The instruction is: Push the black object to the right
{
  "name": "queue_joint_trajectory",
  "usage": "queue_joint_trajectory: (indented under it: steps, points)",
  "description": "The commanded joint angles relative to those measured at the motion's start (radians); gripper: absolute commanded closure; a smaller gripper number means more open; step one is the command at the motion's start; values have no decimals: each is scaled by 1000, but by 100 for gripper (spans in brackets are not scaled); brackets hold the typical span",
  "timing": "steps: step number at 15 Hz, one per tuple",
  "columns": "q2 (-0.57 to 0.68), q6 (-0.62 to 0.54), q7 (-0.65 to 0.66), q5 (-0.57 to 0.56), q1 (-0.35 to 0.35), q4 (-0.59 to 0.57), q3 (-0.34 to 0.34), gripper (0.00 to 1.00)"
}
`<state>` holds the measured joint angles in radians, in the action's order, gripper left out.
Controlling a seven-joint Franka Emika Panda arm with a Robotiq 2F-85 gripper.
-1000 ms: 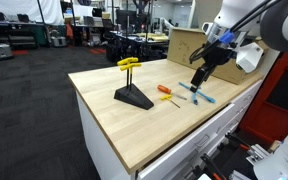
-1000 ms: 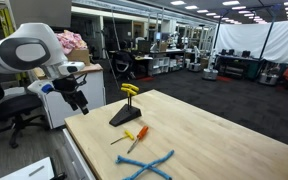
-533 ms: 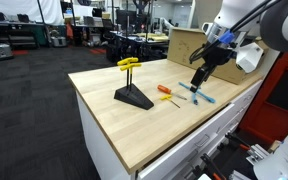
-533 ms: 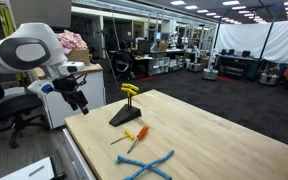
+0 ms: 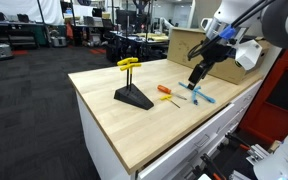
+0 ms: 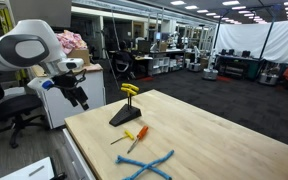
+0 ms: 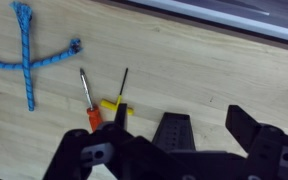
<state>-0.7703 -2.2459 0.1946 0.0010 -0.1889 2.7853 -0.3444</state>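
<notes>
I can see clear wood [image 6: 98, 119] beside the black object, away from the orange screwdriver, so I go on moving my gripper toward that side [image 6: 114, 118] until its fingers close for pushing.
The black object [image 5: 134, 98] is a wedge-shaped stand on the wooden table, with yellow T-handle tools [image 5: 129, 65] sticking up from its top. It also shows in an exterior view [image 6: 125, 116] and in the wrist view [image 7: 174, 132], between my fingers in the picture. My gripper [image 5: 196, 80] is open and empty. It hangs in the air near the table's edge [image 6: 81, 102], clear of the stand. In the wrist view the open jaws [image 7: 179, 117] frame the stand from a distance.
An orange screwdriver [image 7: 89, 108] and a thin dark-shafted tool [image 7: 124, 84] lie beside the stand, as also shows in an exterior view [image 6: 136, 136]. A blue cross-shaped rope [image 7: 29, 65] lies farther off [image 6: 149, 167]. A cardboard box [image 5: 184, 42] stands at the table's back.
My gripper has shifted slightly, staying open. The stand, screwdrivers and rope have not moved.
</notes>
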Motion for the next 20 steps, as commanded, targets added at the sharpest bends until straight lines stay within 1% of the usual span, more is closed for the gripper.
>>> queue_joint_trajectory:
  steps: [1,4,5,7,8,9,10,12,14,16,17,19,20]
  points:
    - [128,-74,79,-19,-16,-97,-73,0]
    - [236,-156,168,-34,13,-169,-130,0]
    - [276,-183,191,-37,20,-192,-138,0]
    - [375,-259,201,-35,23,-232,-129,0]
    - [418,-291,203,-41,24,-252,-125,25]
    - [465,-319,205,-51,30,-276,-128,26]
    - [506,-335,212,-68,35,-305,-133,32]
    - [593,-355,242,-127,48,-369,-144,47]
    - [676,-355,313,-222,53,-440,-150,61]
    - [743,-318,391,-320,32,-508,-136,75]
    - [650,-341,344,-257,-6,-422,-94,58]
    - [707,-340,378,-299,-17,-469,-84,72]
    - [720,-340,379,-301,-20,-479,-81,75]
